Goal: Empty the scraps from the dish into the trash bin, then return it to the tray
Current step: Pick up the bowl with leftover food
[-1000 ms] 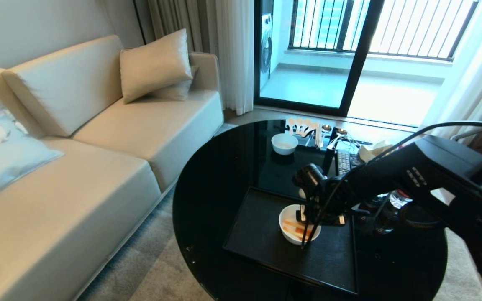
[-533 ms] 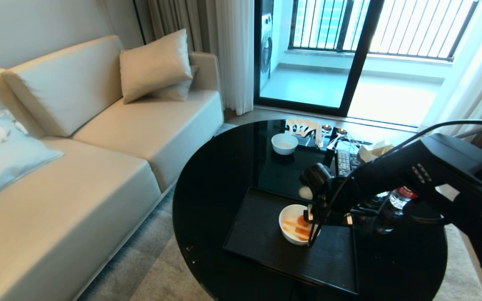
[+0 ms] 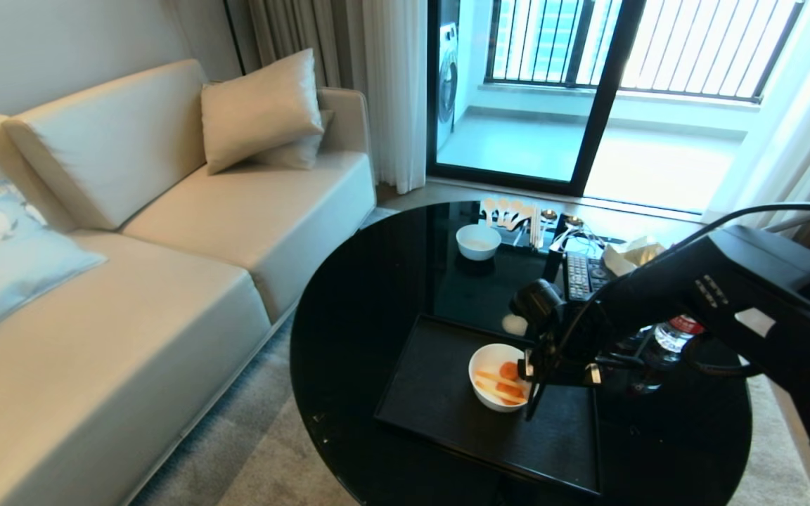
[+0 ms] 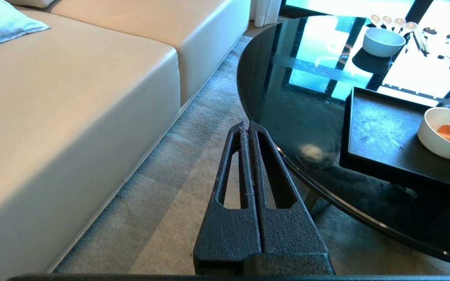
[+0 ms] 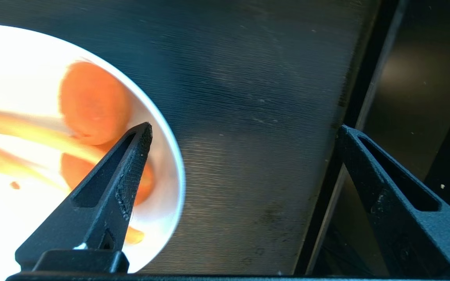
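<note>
I expect the scraps [image 3: 503, 384] to stay in place when I lift the dish by its rim and carry it, because they lie low inside the dish's deep side [image 3: 486, 358].
The dish [image 3: 491, 385], a white bowl, sits on the black tray [image 3: 440, 393] with the scraps [image 3: 509, 370], carrot rounds and pale sticks, inside. My right gripper [image 3: 549, 393] hangs open at the dish's right side. In the right wrist view the gripper [image 5: 244, 128] straddles the dish's rim [image 5: 174, 168]: one finger is over the scraps [image 5: 88, 101], the other past the tray's edge [image 5: 350, 117]. The dish's rim is between the fingers, not yet gripped. My left gripper [image 4: 245, 124] is shut and parked over the carpet beside the table, with the dish [image 4: 436, 140] off to one side. The trash bin is out of view.
On the round black glass table [image 3: 363, 316], behind the tray, are a second white bowl [image 3: 478, 241], spoons [image 3: 514, 211], a remote [image 3: 577, 273], tissues [image 3: 630, 253] and a water bottle [image 3: 669, 334]. A beige sofa [image 3: 166, 246] stands left of the table.
My right gripper has shifted right and slightly nearer in the head view, from over the dish to its right rim, uncovering more scraps. The dish and left arm have not moved.
</note>
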